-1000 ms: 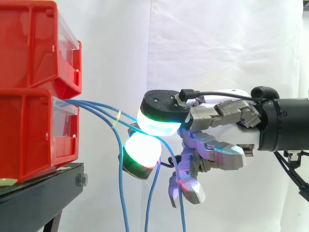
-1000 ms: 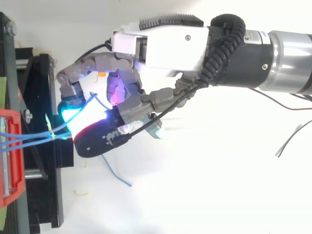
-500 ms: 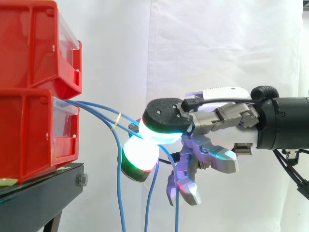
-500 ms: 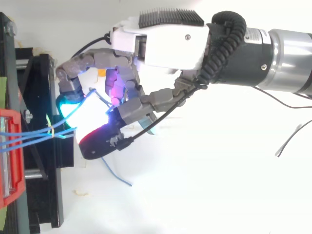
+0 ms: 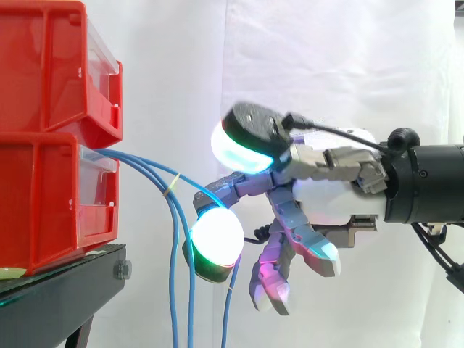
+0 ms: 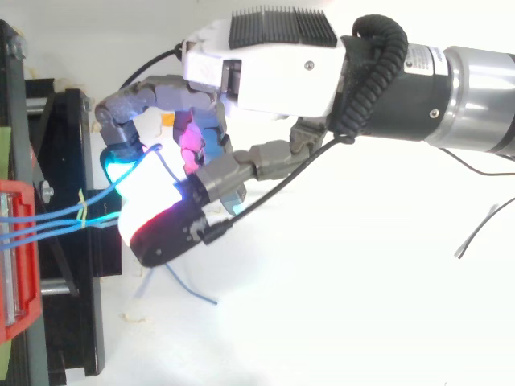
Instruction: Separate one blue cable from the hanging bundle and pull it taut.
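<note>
One blue cable (image 5: 200, 188) curves away from the others at the yellow tie (image 5: 172, 184), so that cable will come away by itself when I pull, and the others will stay hanging.
Three blue cables (image 5: 145, 168) leave the lower red bin (image 5: 51, 196), meet at a yellow tie (image 5: 174, 187) and hang down. In the top view the cables (image 6: 48, 221) run right to the same tie (image 6: 80, 211). My hand (image 5: 333, 196) sits just right of the tie, open. Its upper pad (image 5: 243, 148) is lifted well above the lower glowing pad (image 5: 215, 235). One cable runs past the tie, passes behind the lower pad and drops below it (image 5: 226, 312). From above, my hand (image 6: 273, 72) has a blue loop (image 6: 161, 157) lying over its white pad.
A second red bin (image 5: 51, 65) is stacked on the lower one, both on a black stand (image 5: 58, 290). A white curtain hangs behind. From above, a loose cable end (image 6: 193, 289) lies on the white floor beside the stand (image 6: 72, 305).
The upper pad has lifted off the lower one, so the pinch on the cable has come apart. The two other cables now hang straighter and closer to the bins.
</note>
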You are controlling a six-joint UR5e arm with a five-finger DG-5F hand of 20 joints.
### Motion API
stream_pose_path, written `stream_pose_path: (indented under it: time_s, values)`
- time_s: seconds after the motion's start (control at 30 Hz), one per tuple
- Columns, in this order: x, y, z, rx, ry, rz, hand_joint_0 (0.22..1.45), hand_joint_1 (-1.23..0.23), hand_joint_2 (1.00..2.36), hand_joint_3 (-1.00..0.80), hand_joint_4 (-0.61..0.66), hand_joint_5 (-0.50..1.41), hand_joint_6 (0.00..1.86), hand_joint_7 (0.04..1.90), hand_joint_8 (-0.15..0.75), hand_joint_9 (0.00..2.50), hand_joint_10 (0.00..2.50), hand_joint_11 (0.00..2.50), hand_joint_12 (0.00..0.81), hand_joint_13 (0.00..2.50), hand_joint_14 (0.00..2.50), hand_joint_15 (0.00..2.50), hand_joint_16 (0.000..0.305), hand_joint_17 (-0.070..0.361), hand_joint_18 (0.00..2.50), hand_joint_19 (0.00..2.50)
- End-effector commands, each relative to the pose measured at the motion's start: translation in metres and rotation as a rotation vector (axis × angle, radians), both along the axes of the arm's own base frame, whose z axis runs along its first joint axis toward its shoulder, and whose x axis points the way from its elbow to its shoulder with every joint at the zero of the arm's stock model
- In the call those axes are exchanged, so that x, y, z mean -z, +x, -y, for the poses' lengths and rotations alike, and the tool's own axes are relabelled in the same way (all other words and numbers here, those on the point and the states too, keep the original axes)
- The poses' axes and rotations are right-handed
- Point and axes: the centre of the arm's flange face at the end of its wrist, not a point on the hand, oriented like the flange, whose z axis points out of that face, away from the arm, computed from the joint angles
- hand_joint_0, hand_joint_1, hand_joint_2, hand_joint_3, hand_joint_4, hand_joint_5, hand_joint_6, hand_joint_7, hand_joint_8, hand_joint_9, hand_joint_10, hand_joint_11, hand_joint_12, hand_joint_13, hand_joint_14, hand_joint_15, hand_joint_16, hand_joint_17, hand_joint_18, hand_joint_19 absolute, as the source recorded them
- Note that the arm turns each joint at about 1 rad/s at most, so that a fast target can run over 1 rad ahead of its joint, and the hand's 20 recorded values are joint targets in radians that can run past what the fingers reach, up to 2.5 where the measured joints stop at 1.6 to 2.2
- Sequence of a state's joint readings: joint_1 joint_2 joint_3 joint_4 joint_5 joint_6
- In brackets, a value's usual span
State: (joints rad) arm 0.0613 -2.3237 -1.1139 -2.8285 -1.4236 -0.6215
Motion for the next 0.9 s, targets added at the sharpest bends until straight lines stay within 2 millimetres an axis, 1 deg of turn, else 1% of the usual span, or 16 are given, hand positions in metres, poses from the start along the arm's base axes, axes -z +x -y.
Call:
stream_pose_path:
  time_s: [0.0, 0.07, 0.13, 0.23, 0.37, 0.43, 0.53, 0.67, 0.8, 0.87]
  values:
    - [-0.0011, -0.0001, 0.0, 0.0, -0.001, 0.001, 0.46, -0.17, 1.0, -0.5, 0.09, 0.15, 0.5, 1.27, 0.172, 1.92, 0.01, 0.27, 0.332, 1.36, 0.02, 0.53, 0.071, 0.159, 0.97, 0.5]
    - [0.0001, 0.0001, 0.0, 0.0, -0.001, 0.0, 0.51, -0.17, 1.0, -0.5, 0.06, 0.15, 0.5, 1.27, 0.13, 1.94, 0.01, 0.3, 0.308, 1.35, 0.02, 0.54, 0.062, 0.139, 0.91, 0.55]
    - [0.0, 0.0002, 0.0, 0.0, -0.001, 0.001, 0.56, -0.21, 1.0, -0.5, 0.05, 0.15, 0.5, 1.27, 0.096, 1.98, 0.01, 0.31, 0.293, 1.36, 0.02, 0.56, 0.054, 0.122, 0.89, 0.59]
    - [0.0, 0.0002, 0.0, 0.0, -0.003, 0.001, 0.6, -0.26, 1.0, -0.5, 0.04, 0.15, 0.5, 1.27, 0.061, 2.0, 0.01, 0.34, 0.285, 1.36, 0.02, 0.55, 0.05, 0.112, 0.88, 0.6]
    - [0.0, 0.0, 0.0018, 0.018, -0.004, 0.001, 0.65, -0.39, 1.0, -0.5, 0.04, 0.15, 0.5, 1.27, 0.086, 1.99, 0.01, 0.35, 0.29, 1.35, 0.02, 0.55, 0.049, 0.109, 0.88, 0.58]
    - [-0.0012, -0.0002, 0.0023, 0.023, -0.01, 0.002, 0.69, -0.5, 1.0, -0.5, 0.03, 0.15, 0.5, 1.26, 0.094, 1.99, 0.01, 0.35, 0.292, 1.34, 0.02, 0.55, 0.048, 0.108, 0.87, 0.58]
    - [-0.0022, 0.0009, 0.003, 0.032, -0.041, 0.002, 0.73, -0.58, 1.0, -0.5, 0.03, 0.15, 0.5, 1.25, 0.1, 1.99, 0.01, 0.37, 0.294, 1.33, 0.02, 0.54, 0.048, 0.108, 0.87, 0.58]
    - [-0.003, 0.0012, 0.0032, 0.036, -0.098, -0.003, 0.74, -0.62, 1.0, -0.44, 0.02, 0.15, 0.5, 1.26, 0.094, 2.0, 0.02, 0.38, 0.295, 1.33, 0.02, 0.55, 0.047, 0.107, 0.87, 0.59]
    - [-0.0047, 0.0012, 0.0034, 0.038, -0.149, -0.007, 0.74, -0.69, 1.01, -0.33, 0.0, 0.15, 0.5, 1.26, 0.116, 1.97, 0.01, 0.38, 0.296, 1.32, 0.02, 0.55, 0.048, 0.108, 0.85, 0.58]
    - [-0.0028, 0.0011, 0.0028, 0.043, -0.185, -0.014, 0.72, -0.72, 1.01, -0.33, 0.03, 0.15, 0.5, 1.27, 0.119, 1.97, 0.01, 0.38, 0.292, 1.32, 0.02, 0.56, 0.05, 0.112, 0.86, 0.57]
